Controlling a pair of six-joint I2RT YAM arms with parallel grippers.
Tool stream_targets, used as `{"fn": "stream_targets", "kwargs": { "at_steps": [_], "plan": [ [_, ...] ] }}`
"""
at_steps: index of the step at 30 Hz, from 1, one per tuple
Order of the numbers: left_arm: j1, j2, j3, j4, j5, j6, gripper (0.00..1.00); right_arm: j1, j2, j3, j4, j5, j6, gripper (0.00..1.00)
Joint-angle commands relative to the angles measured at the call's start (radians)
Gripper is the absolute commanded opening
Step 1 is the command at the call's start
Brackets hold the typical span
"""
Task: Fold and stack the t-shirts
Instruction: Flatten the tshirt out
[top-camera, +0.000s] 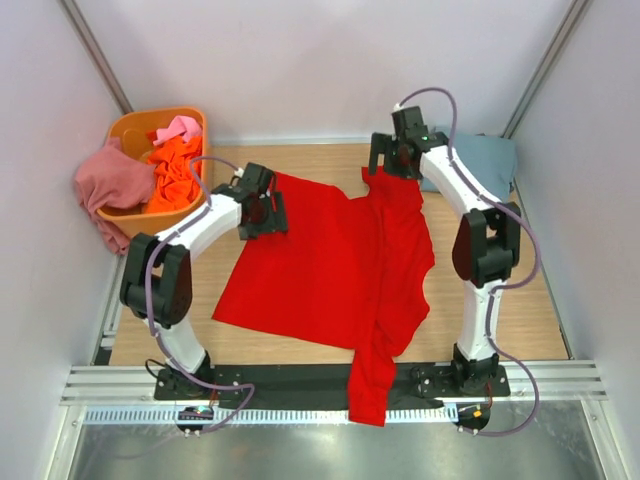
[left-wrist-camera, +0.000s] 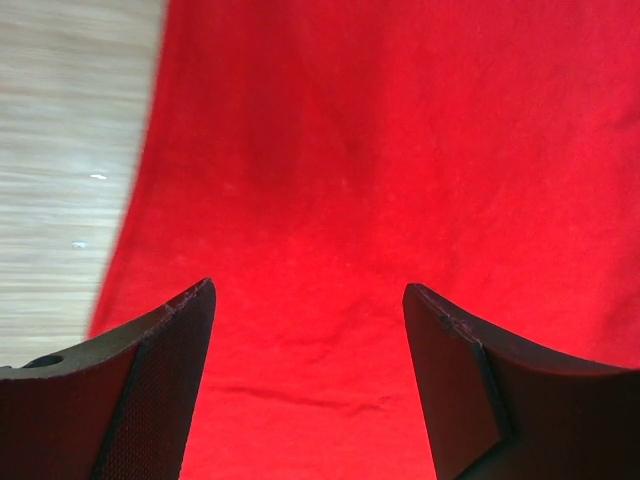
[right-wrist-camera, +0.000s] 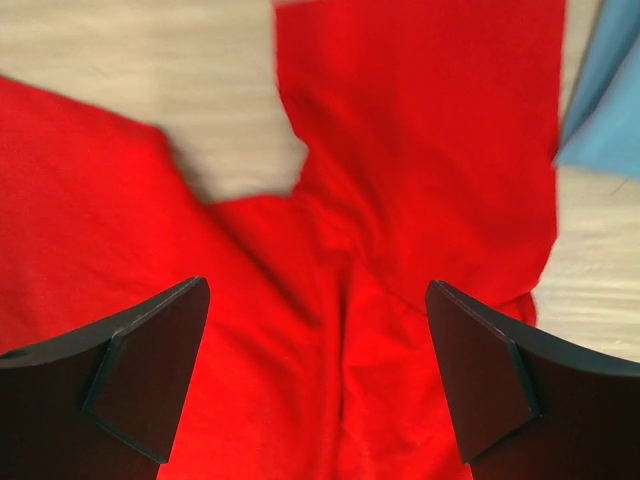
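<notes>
I should bring my right gripper back and pull the t-shirt's near shoulder (top-camera: 400, 348) out flat before folding, because a long crease (top-camera: 377, 272) bunches the red t-shirt toward its near sleeve.
A bright red t-shirt (top-camera: 330, 265) lies spread on the wooden table, one part hanging over the near edge. My left gripper (top-camera: 262, 212) is open above its far left corner; the left wrist view shows red cloth (left-wrist-camera: 400, 170) between the open fingers. My right gripper (top-camera: 392, 160) is open above the shirt's far edge, with a creased fold of red cloth (right-wrist-camera: 400, 180) below it. A grey-blue shirt (top-camera: 480, 160) lies at the far right and shows in the right wrist view (right-wrist-camera: 605, 110). Orange (top-camera: 172, 178), pink (top-camera: 178, 128) and dusty rose (top-camera: 112, 180) shirts sit in and over the tub.
An orange plastic tub (top-camera: 135, 130) stands at the far left corner of the table. White walls close in the left, far and right sides. A metal rail (top-camera: 300, 385) runs along the near edge by the arm bases.
</notes>
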Motion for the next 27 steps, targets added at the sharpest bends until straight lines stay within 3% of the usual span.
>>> {"fn": "stream_targets", "kwargs": {
  "at_steps": [1,5,13,17,24,27],
  "plan": [
    [-0.024,-0.022,-0.027,0.122,0.003,-0.076,0.77,-0.002,0.024,0.031,-0.087,0.005,0.035,0.96],
    [-0.030,0.041,-0.018,0.199,0.026,-0.115,0.75,-0.005,0.088,0.014,-0.123,-0.018,0.045,0.96],
    [-0.055,0.317,0.295,0.181,0.045,-0.080,0.75,-0.026,0.122,-0.105,-0.054,-0.023,0.057,0.96],
    [-0.041,0.440,0.398,0.104,-0.030,-0.096,0.73,-0.052,0.176,-0.104,-0.038,-0.076,0.046,0.96],
    [0.048,0.462,0.335,0.081,-0.112,-0.142,0.72,-0.077,0.329,0.034,-0.052,-0.136,0.042,0.96],
    [0.111,0.425,0.269,0.062,-0.162,-0.159,0.71,-0.077,0.430,0.202,-0.093,-0.176,0.042,0.96]
  ]
}}
